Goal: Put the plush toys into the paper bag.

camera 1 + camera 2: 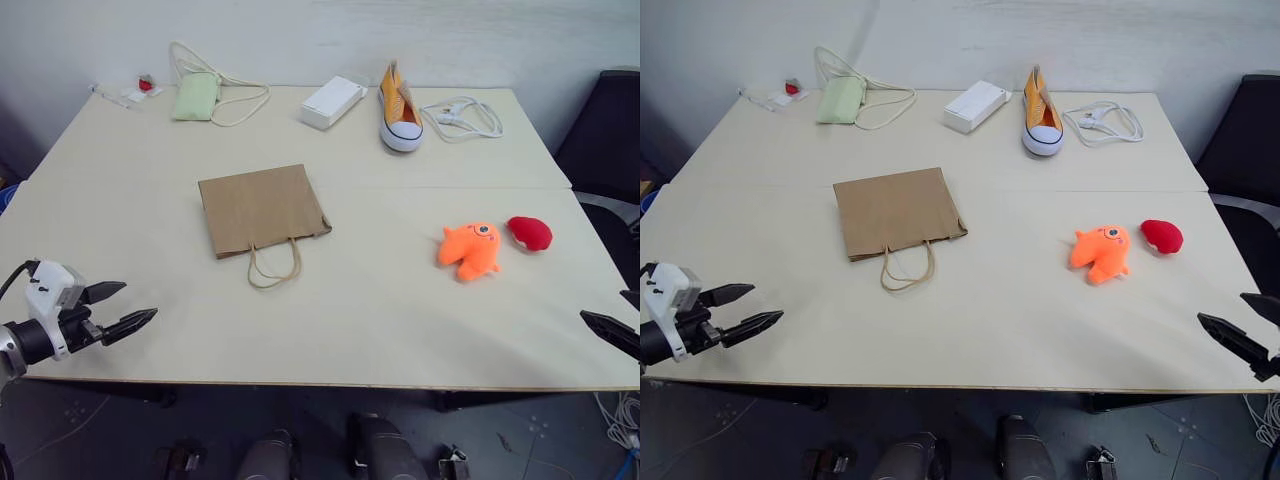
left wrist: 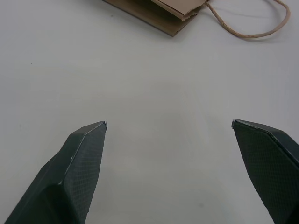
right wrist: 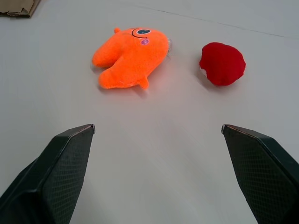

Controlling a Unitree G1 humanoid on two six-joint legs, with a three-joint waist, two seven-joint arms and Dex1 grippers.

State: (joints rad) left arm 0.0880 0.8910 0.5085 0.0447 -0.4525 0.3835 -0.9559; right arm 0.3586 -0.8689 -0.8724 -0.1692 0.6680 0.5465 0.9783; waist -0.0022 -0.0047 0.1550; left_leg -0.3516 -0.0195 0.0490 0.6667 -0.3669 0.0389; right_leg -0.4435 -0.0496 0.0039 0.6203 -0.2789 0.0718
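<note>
The layers of the paper bag are already coming apart at the corner (image 2: 178, 22) near the handles, so its opening (image 1: 272, 246) will spread wide when I lift one looped handle.
The brown paper bag (image 1: 262, 208) lies flat in the middle of the table, its two looped handles toward the near edge. An orange plush monster (image 1: 470, 250) with one round eye and two legs lies at the right, and a small red plush toy (image 1: 529, 233) sits just right of it. My left gripper (image 1: 125, 308) hovers open and empty at the near left edge, well short of the bag. At the near right edge my right gripper (image 1: 1240, 330) is open and empty too, with both toys ahead of it, the monster (image 3: 131, 56) and the red one (image 3: 222, 63).
Along the far edge lie a pale green pouch with cord (image 1: 197, 96), a white box (image 1: 333, 102), an orange-and-white sneaker (image 1: 400, 112) and a coiled white cable (image 1: 465, 118). A black chair (image 1: 610, 140) stands at the right side of the table (image 1: 380, 330).
</note>
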